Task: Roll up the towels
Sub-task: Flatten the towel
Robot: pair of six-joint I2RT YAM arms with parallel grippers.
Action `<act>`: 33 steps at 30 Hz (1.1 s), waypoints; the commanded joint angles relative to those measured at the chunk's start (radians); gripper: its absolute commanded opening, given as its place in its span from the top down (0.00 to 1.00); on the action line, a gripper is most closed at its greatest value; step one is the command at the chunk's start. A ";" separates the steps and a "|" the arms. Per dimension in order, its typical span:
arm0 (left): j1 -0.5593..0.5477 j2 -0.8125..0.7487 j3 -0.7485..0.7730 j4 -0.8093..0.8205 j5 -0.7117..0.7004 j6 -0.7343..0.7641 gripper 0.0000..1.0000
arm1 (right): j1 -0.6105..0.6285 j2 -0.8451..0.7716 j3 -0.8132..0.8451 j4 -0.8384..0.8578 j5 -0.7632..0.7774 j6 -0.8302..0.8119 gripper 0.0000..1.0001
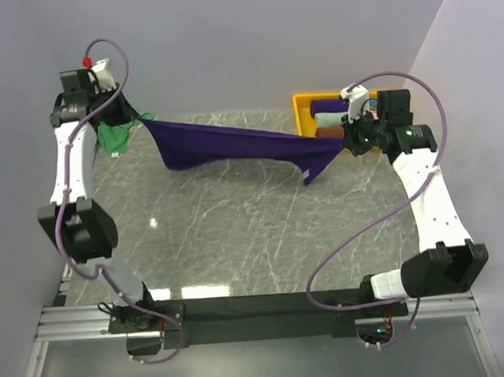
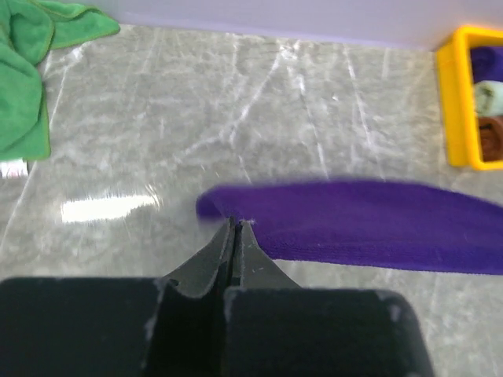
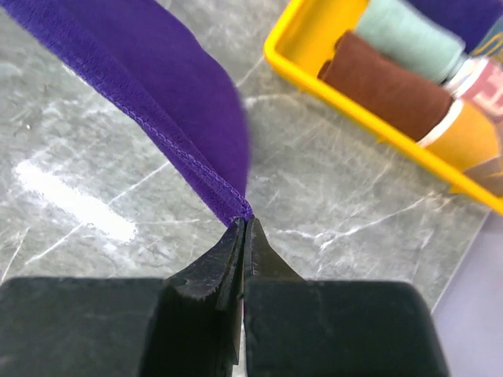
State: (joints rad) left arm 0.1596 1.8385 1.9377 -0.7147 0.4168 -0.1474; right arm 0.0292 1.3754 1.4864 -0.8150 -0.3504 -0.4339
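Note:
Next, my right gripper pulls the dark purple towel toward the front and lays it over open marble (image 1: pixel 237 219), since it hangs with its corner (image 1: pixel 338 143) beside the yellow tray.
The dark purple towel (image 1: pixel 233 145) hangs stretched in the air across the back of the table, held at both ends. My left gripper (image 1: pixel 140 118) is shut on its left corner; in the left wrist view my left gripper (image 2: pixel 236 224) pinches the purple towel (image 2: pixel 369 224). My right gripper (image 1: pixel 344 137) is shut on the right corner; in the right wrist view my right gripper (image 3: pixel 245 221) pinches the purple towel's (image 3: pixel 173 86) hemmed edge. The green towel (image 1: pixel 114 135) lies crumpled at the back left, also in the left wrist view (image 2: pixel 23 86).
A yellow tray (image 1: pixel 302 111) at the back right holds rolled towels, brown (image 3: pixel 385 86), pale green (image 3: pixel 413 39) and purple. It also shows in the left wrist view (image 2: pixel 456 102). The grey marble table (image 1: pixel 237 231) stretches below the hanging towel.

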 commanded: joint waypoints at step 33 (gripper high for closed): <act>0.124 -0.102 -0.527 0.107 -0.107 -0.129 0.99 | 0.072 0.298 -0.054 0.122 0.096 0.015 0.99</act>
State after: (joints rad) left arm 0.2924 1.6493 1.3190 -0.7486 0.3290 -0.2077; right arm 0.1005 1.6150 1.3113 -0.7902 -0.3241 -0.4385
